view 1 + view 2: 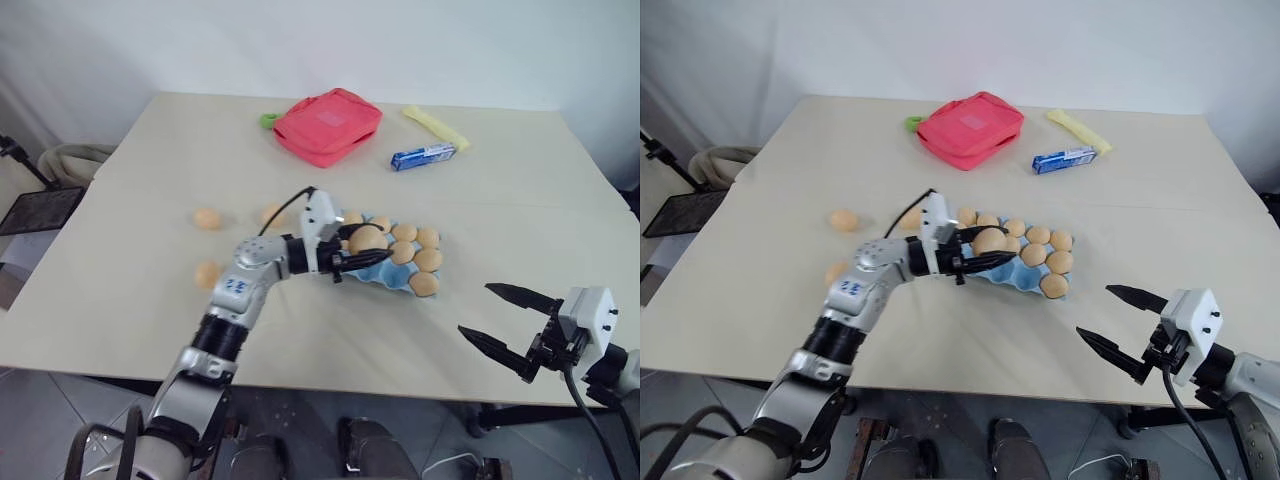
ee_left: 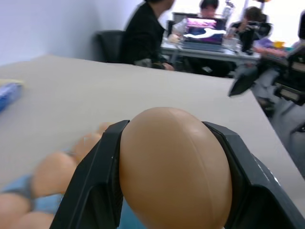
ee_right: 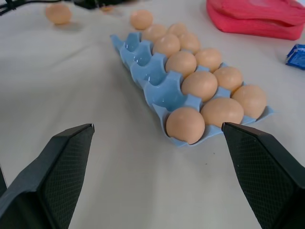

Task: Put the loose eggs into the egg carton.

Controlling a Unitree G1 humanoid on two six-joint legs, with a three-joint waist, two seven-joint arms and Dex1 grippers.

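Observation:
The held egg (image 1: 368, 241) is above the carton and the cup (image 1: 395, 275) beside the near corner egg is open, so the robot's left gripper keeps on to that cup and lets go there.
My left gripper (image 1: 365, 246) is shut on a tan egg (image 2: 174, 176) and holds it level just above the near-left part of the light blue egg carton (image 3: 143, 67). Black fingers (image 2: 90, 191) press on both sides of the egg. Most cups of the carton (image 1: 385, 272) hold eggs; the row on its near side has several bare cups. Three loose eggs lie on the table left of the carton (image 1: 207, 218), (image 1: 207, 273), (image 1: 272, 213). My right gripper (image 1: 505, 320) hangs open over the table's front right part, pointing at the carton, nothing between its fingers.
A red pouch (image 1: 327, 125), a small green thing (image 1: 268, 120), a blue-and-white packet (image 1: 423, 156) and a yellow packet (image 1: 436, 128) lie at the back of the beige table (image 1: 500, 220). People sit at desks beyond the table in the left wrist view.

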